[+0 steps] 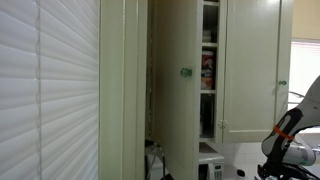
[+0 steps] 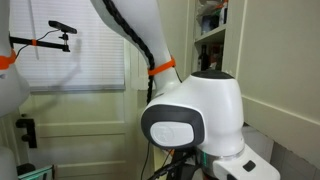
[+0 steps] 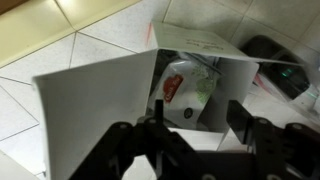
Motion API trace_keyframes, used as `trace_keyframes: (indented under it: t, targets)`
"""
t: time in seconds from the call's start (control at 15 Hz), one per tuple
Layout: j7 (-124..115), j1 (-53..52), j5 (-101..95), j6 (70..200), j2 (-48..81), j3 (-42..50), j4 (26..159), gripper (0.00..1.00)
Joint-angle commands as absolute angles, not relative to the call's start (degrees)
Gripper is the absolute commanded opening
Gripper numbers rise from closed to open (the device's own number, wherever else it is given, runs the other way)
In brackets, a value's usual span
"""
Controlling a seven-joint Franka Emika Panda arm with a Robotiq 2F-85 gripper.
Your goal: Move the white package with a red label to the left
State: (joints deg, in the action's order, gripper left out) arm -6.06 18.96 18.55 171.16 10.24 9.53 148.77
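Observation:
Next, my gripper goes down farther into the box's opening (image 3: 190,88) before it closes, because its open fingers stop short of the white package (image 3: 186,94) deep in the box.
In the wrist view, the white package (image 3: 186,88) with a red label and a green patch lies inside an open white box (image 3: 95,100) on a tiled surface. My gripper (image 3: 198,118) is open. Its two dark fingers hang just in front of the box opening, one on each side of the package, and touch nothing. The package does not show in either exterior view. Only part of my arm (image 1: 285,135) shows at the lower right of an exterior view.
The box's raised flaps (image 3: 200,38) stand around the package. A dark object (image 3: 272,52) lies beyond the box at the upper right. Cream cabinets with an open door (image 1: 178,80) and shelves fill an exterior view. My arm's white body (image 2: 195,115) blocks much of an exterior view.

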Motion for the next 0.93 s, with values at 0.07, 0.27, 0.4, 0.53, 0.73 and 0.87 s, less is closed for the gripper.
trace_keyframes:
  t: [0.07, 0.27, 0.4, 0.53, 0.73, 0.87]
  targets:
    - [-2.68, 21.63, 23.00, 173.41, 15.59, 5.63, 145.80, 0.69]
    - [-3.16, 22.20, 22.41, 173.41, 17.89, 5.32, 144.68, 0.67]
    - [-3.46, 22.52, 22.04, 173.28, 19.40, 5.42, 143.90, 0.66]
    - [-3.56, 22.90, 22.06, 173.36, 20.59, 5.24, 143.36, 0.66]
    - [-3.85, 23.07, 21.88, 173.53, 22.02, 5.06, 142.57, 0.64]
    - [-4.02, 22.92, 21.76, 173.48, 22.42, 5.15, 142.19, 0.55]
